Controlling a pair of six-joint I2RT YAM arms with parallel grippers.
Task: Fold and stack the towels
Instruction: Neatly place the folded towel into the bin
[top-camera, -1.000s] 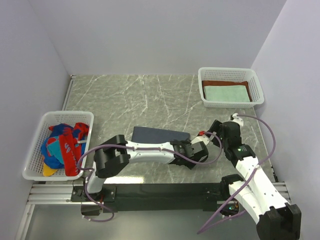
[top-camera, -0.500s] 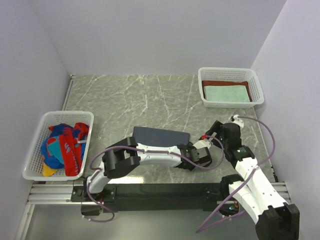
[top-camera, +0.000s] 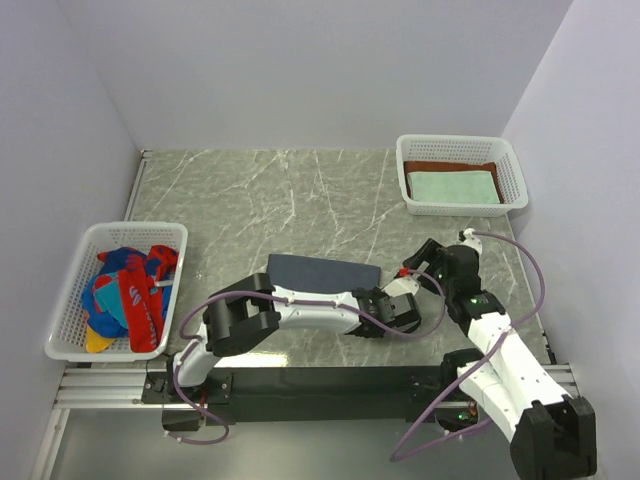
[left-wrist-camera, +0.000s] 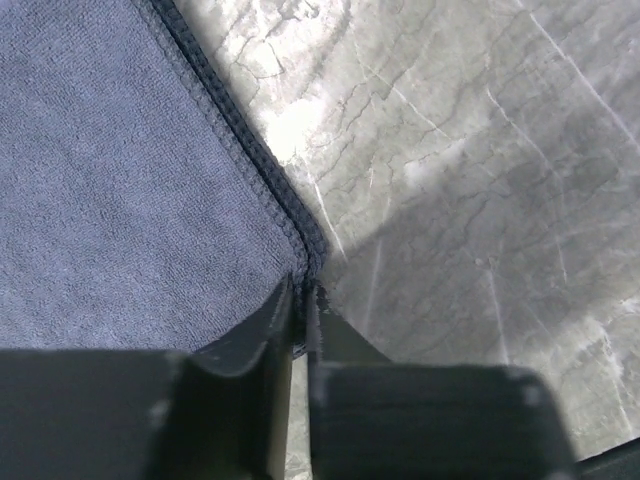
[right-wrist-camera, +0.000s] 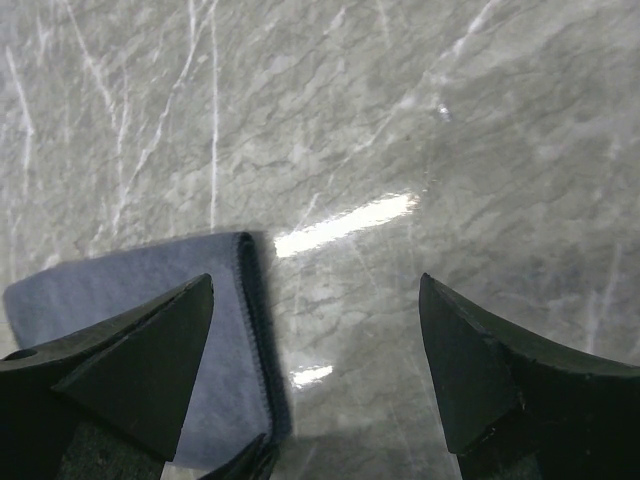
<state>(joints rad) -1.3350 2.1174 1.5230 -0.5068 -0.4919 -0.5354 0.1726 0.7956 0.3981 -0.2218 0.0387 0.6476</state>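
I expect the slate-blue towel (top-camera: 325, 272) to curl along the short edge and hold its fold while I carry it, because the hems (right-wrist-camera: 258, 325) lie together there.
A folded slate-blue towel (top-camera: 320, 270) lies flat near the middle of the marble table. My left gripper (top-camera: 386, 302) is at its near right corner. In the left wrist view the jaws are pressed together on that hemmed corner (left-wrist-camera: 305, 262) of the towel (left-wrist-camera: 130, 180), so my left gripper (left-wrist-camera: 305, 290) is shut on it. Just right of the towel's right edge my right gripper (top-camera: 418, 264) hovers open. The right wrist view has the towel's edge (right-wrist-camera: 245, 330) under the left finger, and the gripper (right-wrist-camera: 315, 290) holds nothing. A mint-green towel (top-camera: 452, 186) lies on a rust-brown one (top-camera: 450, 166).
The mint and rust towels sit in a white mesh basket (top-camera: 515, 185) at the back right. Another white basket (top-camera: 70, 300) at the left edge holds crumpled red, blue and yellow patterned towels (top-camera: 125, 290). Walls close in the table on three sides.
My left gripper moved down to the slate-blue towel's near right corner and closed on it. The right gripper stayed open and shifted only slightly.
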